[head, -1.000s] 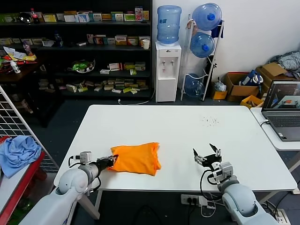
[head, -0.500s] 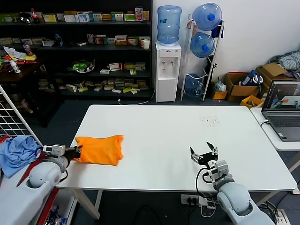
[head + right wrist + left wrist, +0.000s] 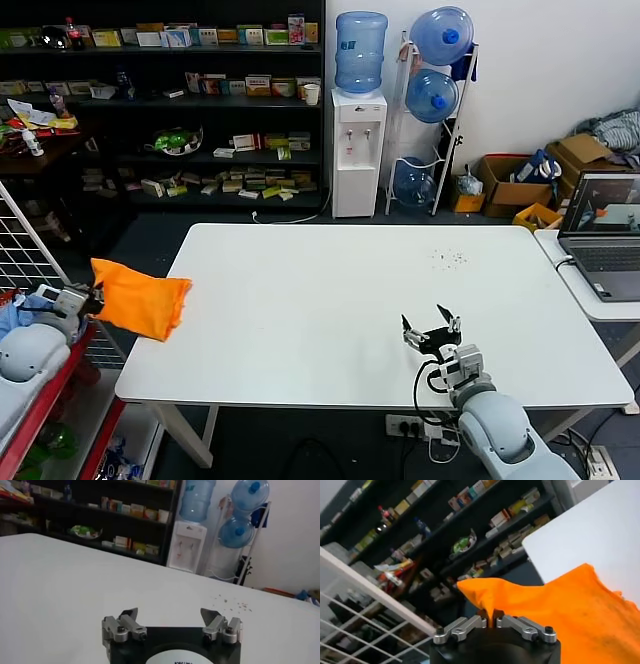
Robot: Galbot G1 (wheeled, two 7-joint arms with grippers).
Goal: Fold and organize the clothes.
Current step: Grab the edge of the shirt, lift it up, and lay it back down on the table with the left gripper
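The orange T-shirt (image 3: 138, 300) hangs over the white table's edge next to the cart. I should swing my left gripper back and lay the T-shirt flat at the table's middle (image 3: 325, 313).
The folded orange T-shirt (image 3: 137, 299) hangs in the air past the left edge of the white table (image 3: 330, 300), one end pinched in my left gripper (image 3: 93, 297). In the left wrist view the orange T-shirt (image 3: 555, 605) spreads out from the shut left gripper (image 3: 490, 617), whose fingertips clamp a fold of the cloth. My right gripper (image 3: 431, 331) rests low over the table's front right part, open with nothing between its fingers. The right wrist view shows the right gripper (image 3: 170, 613) spread wide over bare tabletop.
A light blue cloth (image 3: 12, 305) lies on a red-edged side cart (image 3: 40, 400) with a white wire grid (image 3: 30, 265), just under the left arm. A laptop (image 3: 603, 235) sits on a second table at right. Shelves and water bottles stand behind.
My left gripper has carried the orange T-shirt leftward off the table, from the front left area to beyond the left edge above the side cart. The right gripper has barely shifted.
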